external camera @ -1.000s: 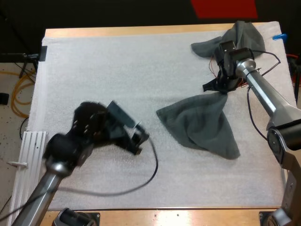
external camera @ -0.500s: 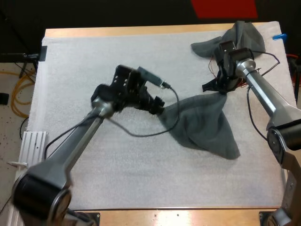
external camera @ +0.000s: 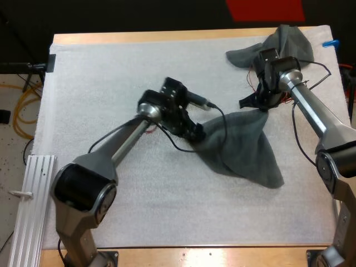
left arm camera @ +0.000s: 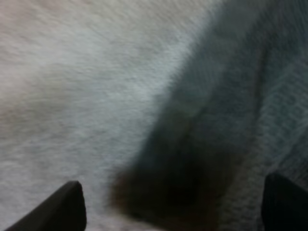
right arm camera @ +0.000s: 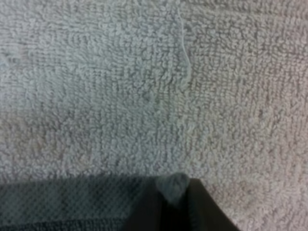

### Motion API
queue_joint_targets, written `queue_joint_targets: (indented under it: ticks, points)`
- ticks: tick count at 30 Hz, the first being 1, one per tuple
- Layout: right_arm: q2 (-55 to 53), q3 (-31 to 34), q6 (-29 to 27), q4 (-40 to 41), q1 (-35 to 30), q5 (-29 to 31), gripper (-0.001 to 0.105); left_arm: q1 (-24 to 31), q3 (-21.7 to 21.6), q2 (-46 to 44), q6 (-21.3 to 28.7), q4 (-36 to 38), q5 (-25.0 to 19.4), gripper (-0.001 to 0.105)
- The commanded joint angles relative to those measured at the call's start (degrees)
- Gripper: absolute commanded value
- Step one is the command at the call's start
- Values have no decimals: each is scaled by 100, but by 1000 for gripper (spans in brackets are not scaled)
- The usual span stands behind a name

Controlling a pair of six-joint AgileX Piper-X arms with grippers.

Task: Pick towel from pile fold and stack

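Note:
The skewed towel (external camera: 248,150) has loose folds (external camera: 224,157) running across it. It will spread out into a nearly flat square when I lift and pull its corners.
A dark grey-green towel (external camera: 242,147) lies spread on the white mat right of centre, its upper corner drawn up into a peak. My right gripper (external camera: 260,104) is shut on that peak; in the right wrist view the pinched towel corner (right arm camera: 171,185) rises over the mat. My left gripper (external camera: 196,132) is at the towel's left corner. In the left wrist view my left gripper (left arm camera: 175,207) is open, its fingertips (left arm camera: 67,207) wide apart, and the towel edge (left arm camera: 216,120) lies between them, untouched. A crumpled towel pile (external camera: 286,41) sits at the far right corner.
The white mat (external camera: 111,83) covers most of the table, with bare room on its left half and along the front. A ribbed metal rail (external camera: 33,183) stands off the table's left edge. The pile lies just behind my right arm.
My left arm has swung from the front left of the mat up and right to the towel's left corner. The right arm and the towel have stayed put.

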Motion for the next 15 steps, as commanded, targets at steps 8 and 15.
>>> queue_joint_targets:
  ticks: [8,15]
  points:
    - [-87,-7,-20,46,-13,-85,0,-558,-42,129,-22,55,-1300,52]
    - [-87,-7,-20,148,-13,-88,0,-598,-42,129,68,63,-1482,0]
